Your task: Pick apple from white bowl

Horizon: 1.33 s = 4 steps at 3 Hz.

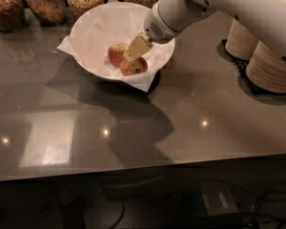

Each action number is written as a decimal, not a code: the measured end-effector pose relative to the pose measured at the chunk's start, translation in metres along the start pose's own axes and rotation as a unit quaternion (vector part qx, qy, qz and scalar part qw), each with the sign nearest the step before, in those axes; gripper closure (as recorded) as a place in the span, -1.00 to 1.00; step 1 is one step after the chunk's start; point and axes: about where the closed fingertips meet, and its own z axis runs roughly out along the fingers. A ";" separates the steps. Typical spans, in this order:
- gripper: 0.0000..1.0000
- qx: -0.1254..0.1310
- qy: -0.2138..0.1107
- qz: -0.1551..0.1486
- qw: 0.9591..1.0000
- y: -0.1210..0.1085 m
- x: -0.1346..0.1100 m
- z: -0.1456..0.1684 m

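I should open my gripper and reach lower around the red apple before I lift it, because the end of my gripper is only a little way over the red apple's back edge, next to the orange-red apple.
The white bowl, lined with crinkled white paper, stands at the back of the grey counter. Two apples lie in it. A red apple with a yellow-green patch is at the front. An orange-red apple lies just left of and behind it. My gripper reaches down into the bowl from the upper right. Its pale yellow tip sits between the two apples and covers part of each. I cannot tell whether it touches either one.
Several glass jars of grains line the back edge behind the bowl. Stacks of tan paper bowls stand on a dark mat at the right. My white arm spans the upper right above the counter.
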 end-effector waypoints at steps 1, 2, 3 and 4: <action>0.00 -0.008 0.001 0.009 1.000 0.005 0.005 0.010; -0.12 -0.016 0.004 0.020 1.000 0.010 0.011 0.018; -0.24 -0.022 0.007 0.026 0.999 0.013 0.015 0.024; -0.37 -0.025 0.008 0.028 0.999 0.014 0.017 0.027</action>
